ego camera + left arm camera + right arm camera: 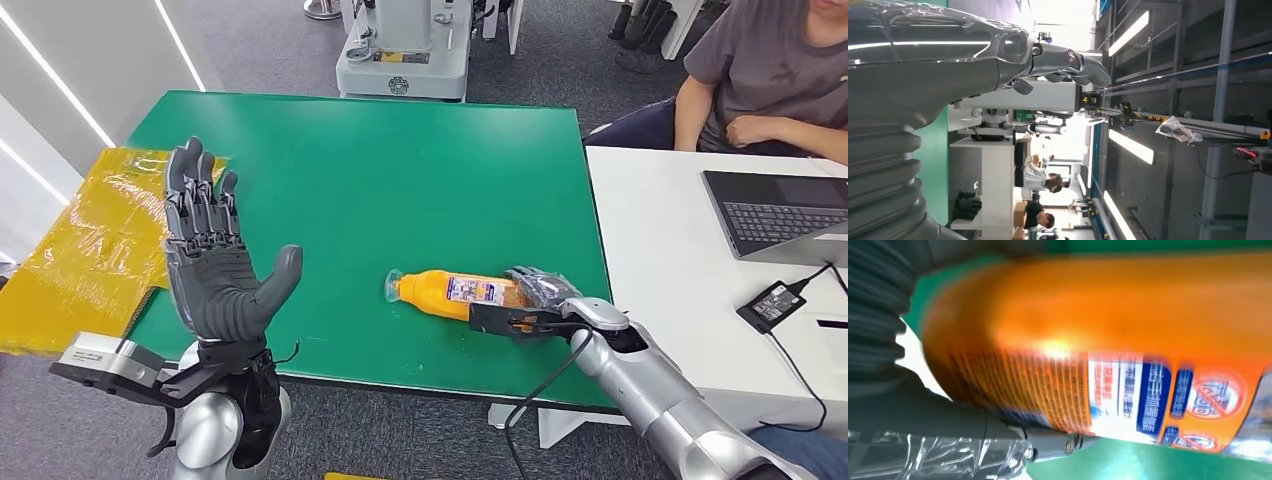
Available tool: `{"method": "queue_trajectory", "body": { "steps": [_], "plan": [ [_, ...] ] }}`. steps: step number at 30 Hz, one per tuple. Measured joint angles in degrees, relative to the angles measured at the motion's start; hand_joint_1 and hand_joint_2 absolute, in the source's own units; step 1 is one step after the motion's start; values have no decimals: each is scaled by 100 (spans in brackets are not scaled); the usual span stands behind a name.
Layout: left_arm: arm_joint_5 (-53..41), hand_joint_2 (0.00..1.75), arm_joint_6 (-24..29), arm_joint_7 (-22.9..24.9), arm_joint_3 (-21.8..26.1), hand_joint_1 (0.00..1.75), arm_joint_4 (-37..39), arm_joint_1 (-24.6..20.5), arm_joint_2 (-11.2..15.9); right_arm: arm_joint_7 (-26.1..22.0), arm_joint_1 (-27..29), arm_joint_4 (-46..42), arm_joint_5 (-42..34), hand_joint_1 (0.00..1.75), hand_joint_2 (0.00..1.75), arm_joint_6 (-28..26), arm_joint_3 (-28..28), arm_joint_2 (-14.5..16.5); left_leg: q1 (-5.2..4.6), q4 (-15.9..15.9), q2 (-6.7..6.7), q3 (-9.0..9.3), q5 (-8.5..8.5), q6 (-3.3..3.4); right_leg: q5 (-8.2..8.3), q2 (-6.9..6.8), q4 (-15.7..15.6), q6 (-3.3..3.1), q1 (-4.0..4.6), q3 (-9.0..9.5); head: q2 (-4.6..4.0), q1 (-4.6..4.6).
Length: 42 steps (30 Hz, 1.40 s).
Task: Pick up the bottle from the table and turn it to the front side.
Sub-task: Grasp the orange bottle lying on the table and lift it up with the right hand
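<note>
The orange bottle (432, 292) will show me its hidden front with the big letters when I turn it over, since small print crowds the label (475, 291) facing up.
An orange bottle (450, 292) with a blue and white label lies on its side on the green table (400, 160), near the front edge, cap end pointing left. My right hand (535, 303) wraps its base end, fingers over the top and thumb along the near side. In the right wrist view the bottle (1108, 330) is very close and blurred, with the thumb (948, 420) pressed against it. My left hand (212, 265) is raised above the table's front left corner, upright with fingers together and pointing up, holding nothing. The left wrist view has the same hand (923, 65) against the ceiling.
A yellow-wrapped box (90, 240) lies on the table's left end, overhanging the edge. To the right stands a white desk (680, 260) with a laptop (780, 210) and a power adapter (772, 300); a person (770, 70) sits behind it. A grey machine base (400, 50) stands beyond the table.
</note>
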Motion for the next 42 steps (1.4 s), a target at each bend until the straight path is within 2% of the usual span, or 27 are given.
{"method": "queue_trajectory", "body": {
  "steps": [21, 27, 34, 42],
  "plan": [
    [12, 175, 57, -2, -4, 0, -13, 162, 47, -191, 125, -147, 62, 175, 175, -683, 69, 47, 0, 0, -2, -4, 0, 0, 0, -2, 1, 1, 0, -1, 0, -1],
    [12, 175, 132, -36, -4, 0, -88, 238, 50, -222, 161, -278, 224, 175, 175, -1903, -115, 299, 1, 0, 2, -5, 0, 0, 0, 2, 3, 0, 1, -4, 0, -1],
    [3, 175, 163, -91, -4, 0, -160, 289, 49, -298, 262, -581, 136, 175, 175, -2906, -574, 695, 2, -1, -2, -7, 1, 0, -1, -3, 3, 0, 2, -5, 0, 0],
    [36, 175, 231, -259, -4, 0, -160, 250, 44, -927, 644, -1065, -340, 175, 175, -4397, -1183, 1222, 2, -1, -2, -6, 0, 0, -1, -3, 2, 0, 2, -5, 0, -1]
  ]
}}
